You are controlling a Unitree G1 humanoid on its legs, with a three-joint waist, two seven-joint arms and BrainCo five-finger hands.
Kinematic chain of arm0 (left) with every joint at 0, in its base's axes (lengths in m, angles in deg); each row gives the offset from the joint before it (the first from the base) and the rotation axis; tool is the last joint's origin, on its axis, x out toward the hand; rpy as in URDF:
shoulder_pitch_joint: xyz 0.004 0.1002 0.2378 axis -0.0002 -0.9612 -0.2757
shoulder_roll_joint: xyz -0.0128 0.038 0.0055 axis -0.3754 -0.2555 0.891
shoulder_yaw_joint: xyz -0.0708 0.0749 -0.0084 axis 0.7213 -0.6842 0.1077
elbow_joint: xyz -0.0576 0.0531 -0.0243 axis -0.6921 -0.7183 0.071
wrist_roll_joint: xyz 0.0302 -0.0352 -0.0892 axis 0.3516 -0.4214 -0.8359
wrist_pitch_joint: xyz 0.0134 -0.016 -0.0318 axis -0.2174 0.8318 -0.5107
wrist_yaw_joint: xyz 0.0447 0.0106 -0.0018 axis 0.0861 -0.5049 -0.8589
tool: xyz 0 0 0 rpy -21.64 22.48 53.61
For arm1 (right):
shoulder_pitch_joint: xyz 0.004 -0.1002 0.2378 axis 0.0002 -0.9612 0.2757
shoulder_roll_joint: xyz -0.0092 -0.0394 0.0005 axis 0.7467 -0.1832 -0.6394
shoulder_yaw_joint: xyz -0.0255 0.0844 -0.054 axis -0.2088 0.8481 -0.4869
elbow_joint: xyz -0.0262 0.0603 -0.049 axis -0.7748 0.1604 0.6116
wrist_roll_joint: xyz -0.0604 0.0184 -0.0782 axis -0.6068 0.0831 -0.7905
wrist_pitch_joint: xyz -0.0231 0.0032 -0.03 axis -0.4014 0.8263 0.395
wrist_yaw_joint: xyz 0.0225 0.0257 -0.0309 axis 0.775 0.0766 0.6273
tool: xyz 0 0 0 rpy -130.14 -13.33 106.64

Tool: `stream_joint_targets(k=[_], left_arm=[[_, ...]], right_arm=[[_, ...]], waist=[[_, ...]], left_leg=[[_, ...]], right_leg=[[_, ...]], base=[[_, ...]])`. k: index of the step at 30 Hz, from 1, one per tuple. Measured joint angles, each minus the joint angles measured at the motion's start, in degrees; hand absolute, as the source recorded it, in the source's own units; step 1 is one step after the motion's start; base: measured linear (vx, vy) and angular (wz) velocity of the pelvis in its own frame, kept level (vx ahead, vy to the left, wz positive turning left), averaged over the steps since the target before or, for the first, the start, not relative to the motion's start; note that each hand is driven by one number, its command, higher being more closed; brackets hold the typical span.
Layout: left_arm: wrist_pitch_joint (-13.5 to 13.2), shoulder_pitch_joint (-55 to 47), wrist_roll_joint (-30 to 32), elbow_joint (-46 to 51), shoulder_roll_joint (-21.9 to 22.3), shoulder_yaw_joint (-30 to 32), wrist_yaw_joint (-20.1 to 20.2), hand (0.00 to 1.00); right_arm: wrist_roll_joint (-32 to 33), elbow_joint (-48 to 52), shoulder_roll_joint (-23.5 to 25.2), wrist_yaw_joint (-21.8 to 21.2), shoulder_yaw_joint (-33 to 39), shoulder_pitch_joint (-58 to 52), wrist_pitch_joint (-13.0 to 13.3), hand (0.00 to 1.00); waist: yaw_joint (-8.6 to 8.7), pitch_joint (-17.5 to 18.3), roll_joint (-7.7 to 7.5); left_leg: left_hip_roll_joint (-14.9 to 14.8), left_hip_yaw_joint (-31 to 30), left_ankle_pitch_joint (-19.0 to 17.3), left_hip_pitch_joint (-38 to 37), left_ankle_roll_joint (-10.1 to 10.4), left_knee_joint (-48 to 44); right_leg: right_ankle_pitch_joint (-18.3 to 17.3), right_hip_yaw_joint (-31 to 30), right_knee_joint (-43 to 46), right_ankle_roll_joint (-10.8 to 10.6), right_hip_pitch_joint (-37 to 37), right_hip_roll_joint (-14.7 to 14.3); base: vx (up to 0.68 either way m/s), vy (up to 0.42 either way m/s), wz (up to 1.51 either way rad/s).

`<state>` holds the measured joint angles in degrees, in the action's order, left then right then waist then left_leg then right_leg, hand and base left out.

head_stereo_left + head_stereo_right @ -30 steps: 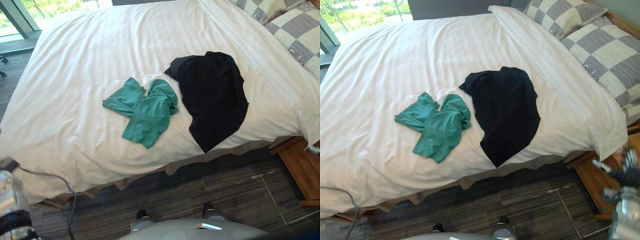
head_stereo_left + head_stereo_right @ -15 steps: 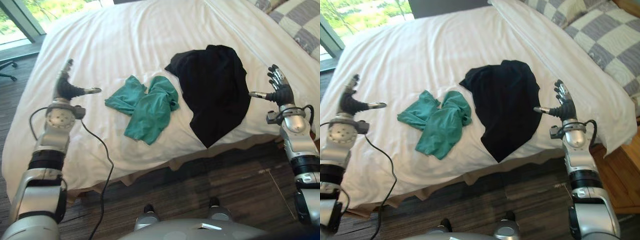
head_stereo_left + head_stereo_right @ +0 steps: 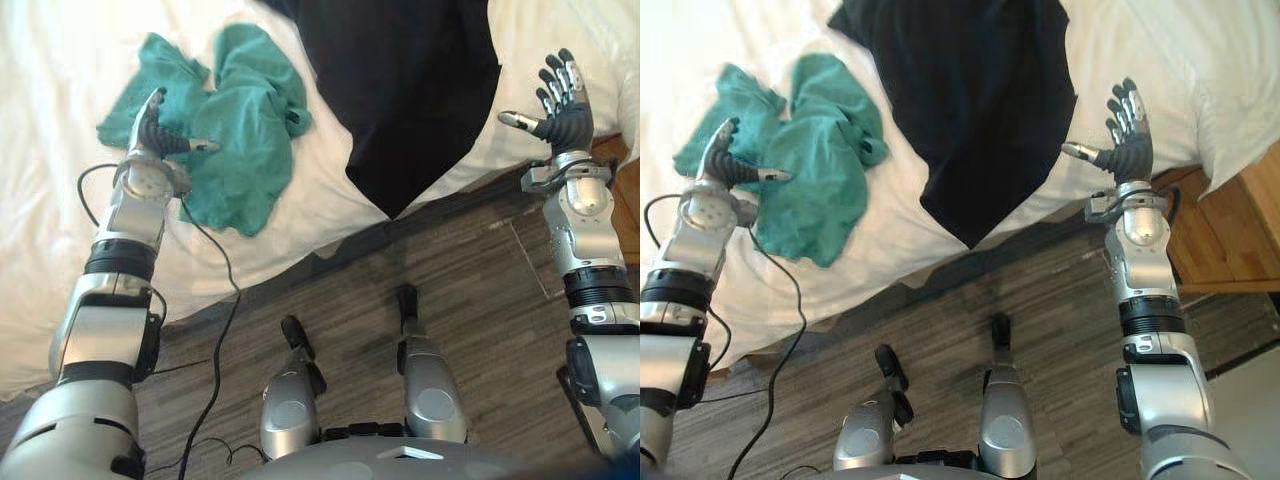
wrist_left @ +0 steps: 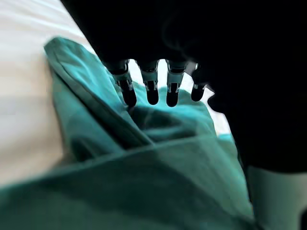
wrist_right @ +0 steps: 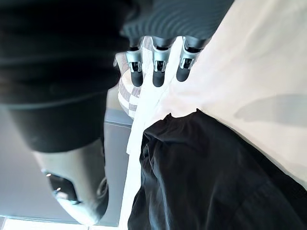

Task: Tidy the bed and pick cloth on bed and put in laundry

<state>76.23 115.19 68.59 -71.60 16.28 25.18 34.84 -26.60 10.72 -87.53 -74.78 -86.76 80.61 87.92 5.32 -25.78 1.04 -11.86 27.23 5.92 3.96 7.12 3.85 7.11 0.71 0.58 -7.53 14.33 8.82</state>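
Observation:
The black cloth (image 3: 402,95) should bunch up and droop in folds around the robot's hand when the robot carries it, because loose wrinkles (image 5: 156,155) run along the cloth's edge.
A crumpled green cloth (image 3: 235,130) lies on the white bed (image 3: 60,200) near its front edge. Right of it a black cloth (image 3: 410,80) is spread out, one corner hanging over the edge. My left hand (image 3: 152,135) hovers over the green cloth's left part, open, thumb pointing right; its fingertips (image 4: 152,93) show above the green cloth (image 4: 144,172). My right hand (image 3: 560,105) is raised open just right of the black cloth, over the bed's front right corner. The black cloth (image 5: 206,177) lies past its fingers (image 5: 158,67).
A wooden bedside stand (image 3: 1230,230) sits at the right beside the bed. Dark wood-plank floor (image 3: 470,300) runs in front of the bed. A white duvet fold (image 3: 1230,110) hangs at the bed's right corner.
The camera has tilted down and closer to the bed edge. My left hand has moved right onto the green cloth. My right hand stays raised by the black cloth.

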Motion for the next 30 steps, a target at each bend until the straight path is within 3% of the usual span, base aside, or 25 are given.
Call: stream_joint_targets(k=[6,7,11,15,21,24,27,30], left_arm=[[1.2,2.5,0.0,-1.6,1.2,-0.3,-1.7,0.0],[1.2,3.0,0.0,-1.6,1.5,-0.3,-2.6,1.0],[2.1,4.4,-0.1,-1.6,2.1,0.7,-4.8,1.0],[3.2,5.7,-0.1,-1.6,1.8,0.9,-4.2,1.0],[-2.2,2.4,-2.2,1.0,2.3,0.9,-1.5,1.0],[-5.8,-0.8,-9.1,4.1,3.4,2.3,0.7,1.0],[-8.1,-3.8,-14.3,5.6,6.9,5.1,4.8,1.0],[-8.5,-9.6,-15.7,11.9,10.5,7.6,8.1,1.0]], right_arm=[[1.2,5.8,2.4,0.5,-2.1,0.1,-0.3,0.0],[1.2,7.2,2.4,0.5,-2.9,0.1,-0.7,0.0],[1.1,10.8,4.9,0.3,-4.3,1.2,-2.1,0.0],[0.6,13.1,6.5,-0.3,-5.5,1.5,-3.9,0.0],[-12.3,14.8,6.3,0.6,-5.6,2.8,-5.2,0.0],[-18.5,13.1,5.0,0.6,-5.9,5.5,-6.4,0.0],[-26.0,7.5,0.1,0.6,-8.1,8.7,-8.7,0.0],[-28.4,-0.4,-6.3,0.6,-10.7,12.0,-11.7,0.0]], waist=[[0.63,-0.1,-0.06],[0.68,-0.1,-0.12],[0.57,-0.5,-0.79],[0.51,-0.7,-1.25],[-0.03,-0.8,-1.38],[-0.35,-0.8,-1.36],[-1.5,-0.6,-1.07],[-2.59,-0.3,0.65]], left_leg=[[-0.2,2.4,0.1,1.6,0.1,-0.2],[-0.3,2.7,0.1,2.6,0.1,-0.6],[-0.5,4.2,0.1,4.6,0.2,-1.3],[-1.0,4.9,0.0,5.3,0.2,-1.9],[-1.2,3.7,0.1,6.2,0.2,-2.0],[-1.0,1.4,0.6,7.1,0.0,-2.0],[-0.8,-1.8,0.9,7.2,-0.2,-2.0],[-0.1,-6.2,1.5,9.4,-0.8,-1.9]], right_leg=[[0.4,-1.9,0.4,0.2,3.3,-0.5],[0.5,-2.1,0.6,0.3,4.2,-0.5],[1.2,-3.4,1.0,0.3,7.0,-0.7],[1.9,-3.7,0.4,0.3,7.4,-1.1],[1.9,-2.5,0.4,0.2,7.4,-1.0],[1.9,-0.3,0.4,0.2,7.0,-0.5],[1.4,2.3,0.4,-0.4,5.2,0.1],[0.2,5.4,0.7,-1.0,4.7,1.1]], base=[[0.01,-0.012,-0.15],[-0.01,-0.012,-0.05],[-0.03,-0.016,-0.12],[-0.03,-0.027,-0.06],[0.0,-0.016,0.09],[0.02,-0.015,0.32],[0.02,-0.004,0.4],[0.0,0.01,0.59]])
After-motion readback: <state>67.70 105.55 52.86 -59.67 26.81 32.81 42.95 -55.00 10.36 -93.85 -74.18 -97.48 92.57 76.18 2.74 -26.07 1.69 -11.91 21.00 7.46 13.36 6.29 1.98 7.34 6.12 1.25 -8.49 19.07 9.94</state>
